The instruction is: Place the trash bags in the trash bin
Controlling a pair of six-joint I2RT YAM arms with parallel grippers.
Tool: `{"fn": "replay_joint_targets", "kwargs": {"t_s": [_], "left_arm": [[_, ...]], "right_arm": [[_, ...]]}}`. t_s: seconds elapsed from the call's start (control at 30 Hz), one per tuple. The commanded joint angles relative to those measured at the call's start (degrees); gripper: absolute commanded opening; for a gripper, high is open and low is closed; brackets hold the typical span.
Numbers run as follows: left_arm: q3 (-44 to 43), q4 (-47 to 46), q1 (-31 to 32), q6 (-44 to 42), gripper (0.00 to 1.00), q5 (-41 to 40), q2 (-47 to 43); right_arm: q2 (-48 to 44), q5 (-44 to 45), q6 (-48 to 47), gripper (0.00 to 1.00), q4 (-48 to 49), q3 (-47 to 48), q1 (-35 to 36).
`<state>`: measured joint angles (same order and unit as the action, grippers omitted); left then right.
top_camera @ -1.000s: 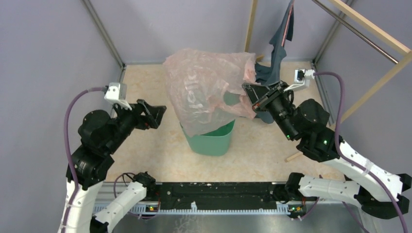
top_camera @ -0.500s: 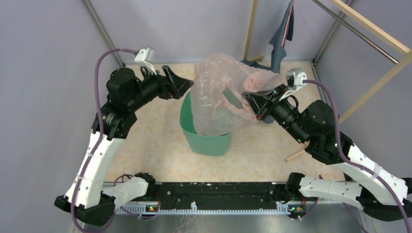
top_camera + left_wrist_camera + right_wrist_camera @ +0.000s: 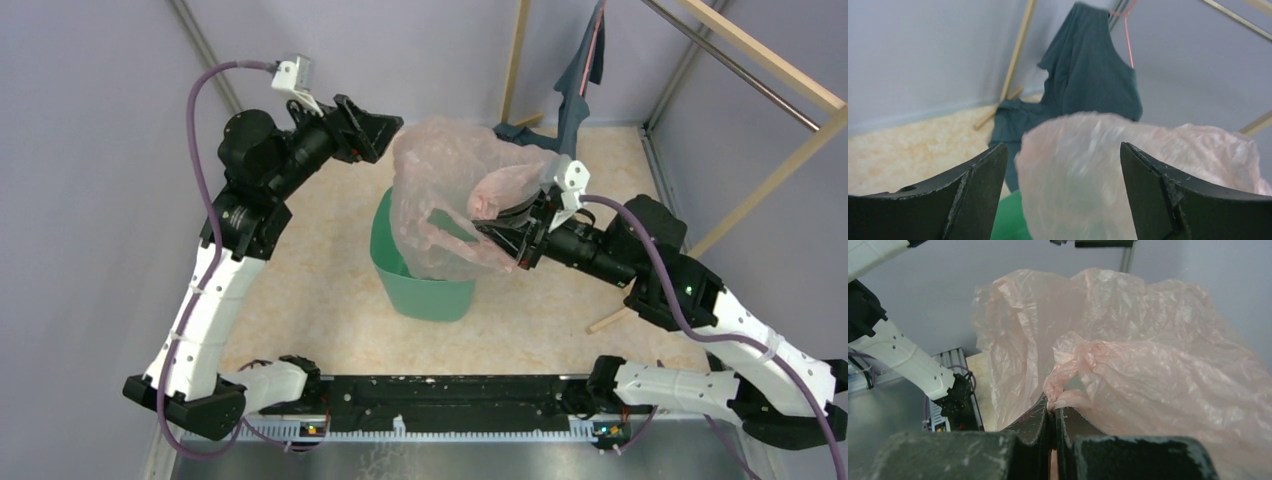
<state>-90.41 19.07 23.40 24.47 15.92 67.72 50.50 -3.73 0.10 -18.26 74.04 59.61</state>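
Note:
The trash bag is billowing above the trash bin and the bag's bunched fold (image 3: 490, 200) is near the bin's rim, so the robot's right gripper should press the fold down into the bin (image 3: 427, 232).
The pale-pink trash bag (image 3: 450, 190) billows above the mint-green trash bin (image 3: 430, 285), its lower part hanging inside the bin's mouth. My right gripper (image 3: 500, 235) is shut on a bunched fold of the bag (image 3: 1068, 385), over the bin's right side. My left gripper (image 3: 385, 125) is open and empty, raised at the bag's upper left, just short of it. In the left wrist view the bag (image 3: 1108, 175) fills the gap between the spread fingers (image 3: 973, 195), with a bit of the bin (image 3: 1008, 220) below.
A dark blue-grey garment (image 3: 575, 95) hangs on a wooden rack (image 3: 760, 55) at the back right and trails onto the floor (image 3: 1083, 85). Grey walls close in the table on three sides. A wooden stick (image 3: 605, 322) lies at the right.
My left arm swung up from the near left to the bag's upper left. My right gripper carried the bag leftward and lower, so the bag gathered over the bin.

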Motion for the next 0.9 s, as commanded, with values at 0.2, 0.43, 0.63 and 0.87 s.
{"fn": "replay_joint_targets", "kwargs": {"t_s": [0.2,0.43,0.63,0.87], "left_arm": [[-6.6,-8.8,0.2,-3.3,0.86,1.8,5.5],[7.2,-9.0,1.6,-1.2,0.66,13.0,1.4],[18.9,-8.5,2.2,1.0,0.60,12.4,-6.4],[21.5,-13.9,14.9,1.4,0.53,3.9,-0.8]], "right_arm": [[2.1,-3.9,-2.2,0.00,-1.1,4.0,0.2],[0.0,8.8,0.8,0.00,1.2,2.7,0.2],[-2.0,13.0,5.5,0.00,5.8,1.0,0.2],[3.8,18.7,13.3,0.00,8.7,0.3,0.2]]}}
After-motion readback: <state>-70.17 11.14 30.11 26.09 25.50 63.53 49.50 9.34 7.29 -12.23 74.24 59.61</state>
